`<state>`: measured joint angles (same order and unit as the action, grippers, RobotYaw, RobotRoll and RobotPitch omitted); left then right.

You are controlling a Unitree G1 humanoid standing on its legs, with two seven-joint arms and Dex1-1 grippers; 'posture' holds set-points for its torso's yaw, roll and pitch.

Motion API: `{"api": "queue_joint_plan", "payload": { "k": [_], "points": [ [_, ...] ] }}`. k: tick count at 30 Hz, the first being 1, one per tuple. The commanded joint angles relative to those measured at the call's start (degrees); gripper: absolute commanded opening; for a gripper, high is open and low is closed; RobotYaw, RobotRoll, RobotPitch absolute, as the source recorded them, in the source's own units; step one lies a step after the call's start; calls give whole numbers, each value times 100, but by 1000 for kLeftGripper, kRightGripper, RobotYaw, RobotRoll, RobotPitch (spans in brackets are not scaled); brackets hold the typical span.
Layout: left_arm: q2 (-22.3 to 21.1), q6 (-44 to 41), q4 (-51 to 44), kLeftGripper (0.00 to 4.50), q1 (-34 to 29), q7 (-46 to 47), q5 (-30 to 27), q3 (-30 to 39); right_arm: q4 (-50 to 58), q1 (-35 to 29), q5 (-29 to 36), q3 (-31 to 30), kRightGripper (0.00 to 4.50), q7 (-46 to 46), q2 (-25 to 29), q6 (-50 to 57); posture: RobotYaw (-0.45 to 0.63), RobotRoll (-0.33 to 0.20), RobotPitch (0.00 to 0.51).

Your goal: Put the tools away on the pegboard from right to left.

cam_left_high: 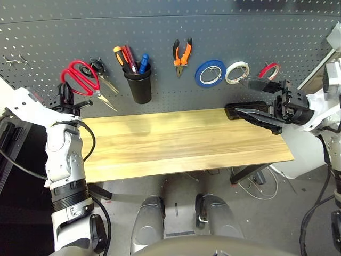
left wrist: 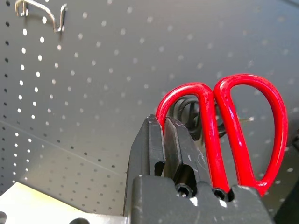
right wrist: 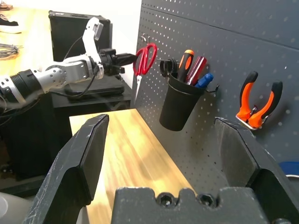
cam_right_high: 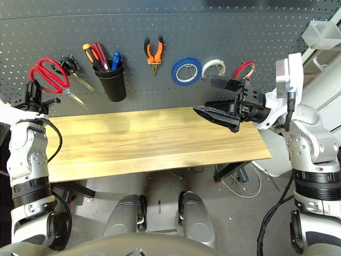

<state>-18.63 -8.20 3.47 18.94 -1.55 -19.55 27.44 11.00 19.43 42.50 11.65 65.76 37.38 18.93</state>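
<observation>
The red-handled scissors' open loop (left wrist: 252,135) is facing the hook's tip (left wrist: 251,119). My left gripper keeps moving the loop onto the hook until it hangs there, and then lets go.
The red-handled scissors (cam_left_high: 88,81) are held up in front of the left part of the pegboard (cam_left_high: 240,32), not yet hung. My left gripper (cam_left_high: 65,92) is shut on the edge of their handle loop (left wrist: 224,135). Further right, the slim red-handled screwdriver (cam_left_high: 129,55) stands in the black cup (cam_left_high: 139,85). The orange-and-black pliers (cam_left_high: 182,53) hang on a hook, and the thin red tape ring (cam_left_high: 268,65) hangs at the far right. My right gripper (cam_left_high: 240,96) hovers open and empty above the table's right end, just in front of the tape rolls.
Black-handled scissors (cam_left_high: 101,74) hang behind the red pair. A blue tape roll (cam_left_high: 198,74) and a white one (cam_left_high: 228,73) hang between the pliers and the red ring. Bare metal hooks (cam_left_high: 16,60) sit at the far left. The wooden table (cam_left_high: 181,144) runs below the board.
</observation>
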Motion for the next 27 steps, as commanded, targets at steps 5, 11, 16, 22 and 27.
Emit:
{"api": "queue_joint_plan", "payload": {
  "k": [5, 11, 16, 22, 27],
  "points": [
    [-114, 319, 872, 21, 413, -52, 144, -68, -8, 0, -28, 120, 4500, -62, 15, -152, -67, 0, 47],
    [-157, 574, 1475, 21, 809, -115, 217, -138, 11, 53, 61, 230, 4500, -171, 5, -185, -92, 0, 42],
    [-162, 746, 1896, 21, 1028, -202, 227, -204, 160, -44, 118, 314, 4500, -268, 33, -134, -114, 0, 40],
    [-185, 767, 2130, 723, 1123, -175, 289, -285, 312, -116, 181, 329, 4500, -417, -14, -70, -127, 0, 42],
    [-265, 663, 2005, 2389, 951, -218, 361, -377, 270, -73, 82, 170, 4500, -530, -101, -80, -104, 0, 46]
  ]
}}
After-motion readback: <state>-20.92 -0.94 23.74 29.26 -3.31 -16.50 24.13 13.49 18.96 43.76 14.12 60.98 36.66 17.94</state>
